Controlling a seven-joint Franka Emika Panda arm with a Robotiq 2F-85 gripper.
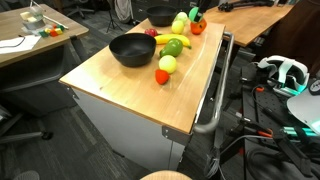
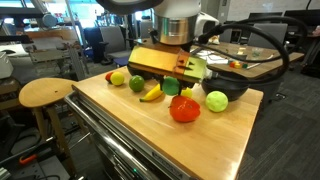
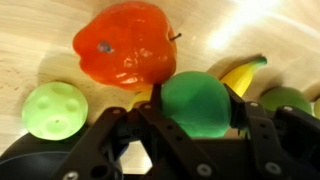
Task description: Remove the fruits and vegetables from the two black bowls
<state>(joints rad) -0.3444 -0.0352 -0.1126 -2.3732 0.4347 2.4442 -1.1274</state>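
The green piece is clear of the black bowl, so the robot's gripper should keep going past the banana until it gets to the open wood (image 2: 133, 101), then let go there.
In the wrist view my gripper (image 3: 195, 102) is shut on a bright green round piece (image 3: 197, 108), one finger on each side of it. Around it on the wood lie a red piece (image 3: 125, 45), a yellow-green ball (image 3: 55, 108), a banana (image 3: 245, 75) and a dark green piece (image 3: 287, 98). In an exterior view the gripper (image 2: 172, 84) holds the green piece (image 2: 171, 89) low over the tabletop, between the banana (image 2: 152, 93) and the red piece (image 2: 184, 109). One black bowl (image 2: 236, 86) stands just behind. Both black bowls (image 1: 132, 50) (image 1: 160, 15) show in the other exterior view.
The wooden table (image 2: 130, 125) ends close in front of the fruit. A round wooden stool (image 2: 45, 92) stands beside it. Another desk (image 1: 30, 40) with small objects lies across the aisle. Cables and a headset (image 1: 285, 72) lie on a black metal platform by the table.
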